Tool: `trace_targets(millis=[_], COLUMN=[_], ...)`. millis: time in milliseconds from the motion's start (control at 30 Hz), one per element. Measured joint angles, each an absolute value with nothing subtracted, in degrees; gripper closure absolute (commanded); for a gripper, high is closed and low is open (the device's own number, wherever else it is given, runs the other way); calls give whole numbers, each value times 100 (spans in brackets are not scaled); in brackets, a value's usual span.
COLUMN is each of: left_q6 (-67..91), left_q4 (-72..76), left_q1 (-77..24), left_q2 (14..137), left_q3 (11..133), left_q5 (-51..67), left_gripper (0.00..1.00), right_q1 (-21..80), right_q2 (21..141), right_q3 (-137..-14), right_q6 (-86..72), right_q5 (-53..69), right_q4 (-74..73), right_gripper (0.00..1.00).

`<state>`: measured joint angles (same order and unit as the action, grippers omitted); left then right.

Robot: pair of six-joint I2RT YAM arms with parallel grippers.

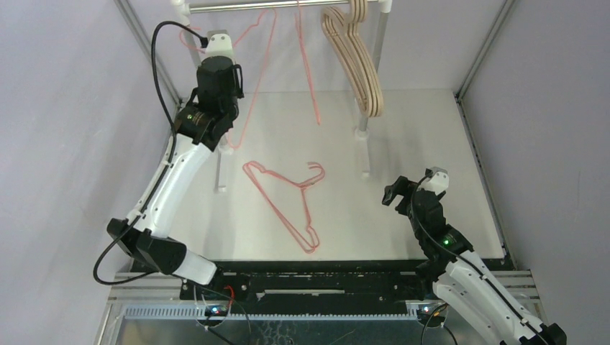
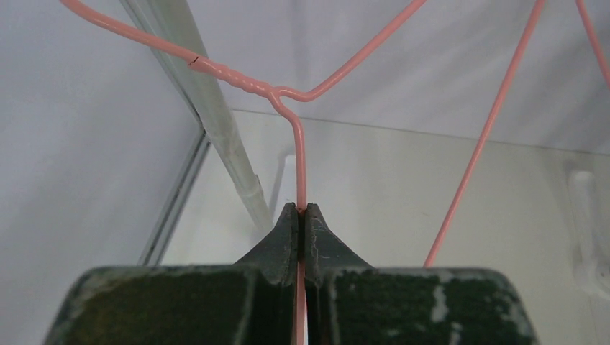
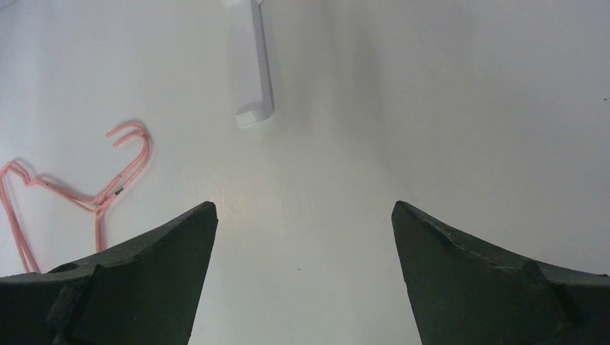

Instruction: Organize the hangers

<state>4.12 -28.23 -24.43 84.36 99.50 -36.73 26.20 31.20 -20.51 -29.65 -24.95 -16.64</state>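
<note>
The pink wire hanger's hook point(image 1: 181, 37) is out at the bar's end post. I should bring the hanger back in toward the bar's free part point(image 1: 248, 6) with my left gripper before the gripper opens.
My left gripper point(image 1: 207, 43) is raised near the rail point(image 1: 288, 6) and shut on a pink wire hanger point(image 1: 253, 30). In the left wrist view the jaws point(image 2: 302, 210) pinch the wire just below its twisted neck point(image 2: 252, 85). A second pink wire hanger point(image 1: 309, 72) hangs from the rail, and several beige wooden hangers point(image 1: 356, 65) hang to its right. Two more pink wire hangers point(image 1: 284, 201) lie stacked flat on the table, also visible in the right wrist view as pink wire hangers point(image 3: 93, 194). My right gripper point(image 1: 403, 190) hovers open over bare table, its jaws point(image 3: 302, 215) holding nothing.
The rail stands on white posts with feet on the table; one foot point(image 3: 255, 65) lies ahead of the right gripper and another post point(image 1: 365, 129) is behind the lying hangers. Grey walls and metal frame bars point(image 1: 147, 50) enclose the table on three sides.
</note>
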Motion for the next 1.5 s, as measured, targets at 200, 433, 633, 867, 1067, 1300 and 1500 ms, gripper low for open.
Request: trace_targets(millis=[200, 433, 633, 867, 1067, 1300, 1500], left_q6=[38, -440, -711, -1160, -1437, -2121, -2718], left_q4=[-2864, -2823, -2401, -1817, -1374, -604, -51], left_q1=[-2460, -2556, -2751, -3164, -3433, -3739, -3844], left_q2=[8772, 9185, 9170, 9124, 8847, 8654, 8650], left_q3=[10436, 10787, 10613, 10167, 9450, 9262, 9391], left_q5=[-4060, -4523, -4917, -5430, -5752, -6228, -6344], left_gripper=[100, 100, 100, 100, 100, 100, 100], right_q1=[2591, 2585, 2585, 2585, 2585, 2585, 2585], right_q2=[3249, 3387, 3524, 3575, 3586, 3518, 3391], right_q3=[-2119, -2237, -2338, -2589, -2604, -2604, -2604], right_q6=[-2941, -2864, -2858, -2840, -2845, -2847, -2847], right_q5=[-2504, -2523, -2532, -2519, -2506, -2504, -2521], right_q4=[-1662, -1653, -1656, -1704, -1778, -1916, -1992], right_gripper=[0, 0, 0, 0, 0, 0, 0])
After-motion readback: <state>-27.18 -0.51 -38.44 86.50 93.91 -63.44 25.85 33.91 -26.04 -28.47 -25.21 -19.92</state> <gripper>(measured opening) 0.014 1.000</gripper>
